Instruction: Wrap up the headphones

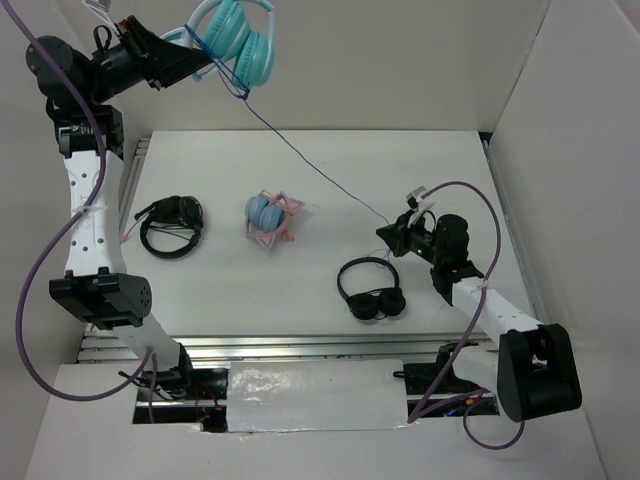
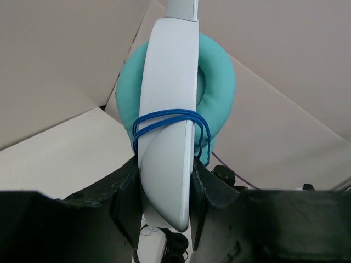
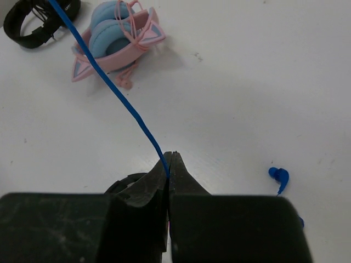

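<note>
My right gripper has the blue cable (image 1: 318, 167) running tight to it, so next my left gripper lowers the teal headphones toward mid-table (image 1: 345, 215) before it winds the next turn.
The teal headphones (image 1: 240, 35) hang high at the back left, held by my left gripper (image 1: 200, 62). In the left wrist view the gripper (image 2: 164, 192) is shut on the white outer shell of a cup (image 2: 167, 126), with blue cable (image 2: 170, 118) wound round it a few turns. The cable (image 1: 310, 165) runs taut down to my right gripper (image 1: 392, 233). In the right wrist view that gripper (image 3: 170, 160) is shut on the blue cable (image 3: 118, 93). The small blue earbud (image 3: 279, 176) lies on the table to its right.
A blue-and-pink cat-ear pair (image 1: 268, 220) lies mid-table. Black headphones (image 1: 172, 225) lie at the left and another black pair (image 1: 372, 290) near the right arm. White walls stand at the back and both sides.
</note>
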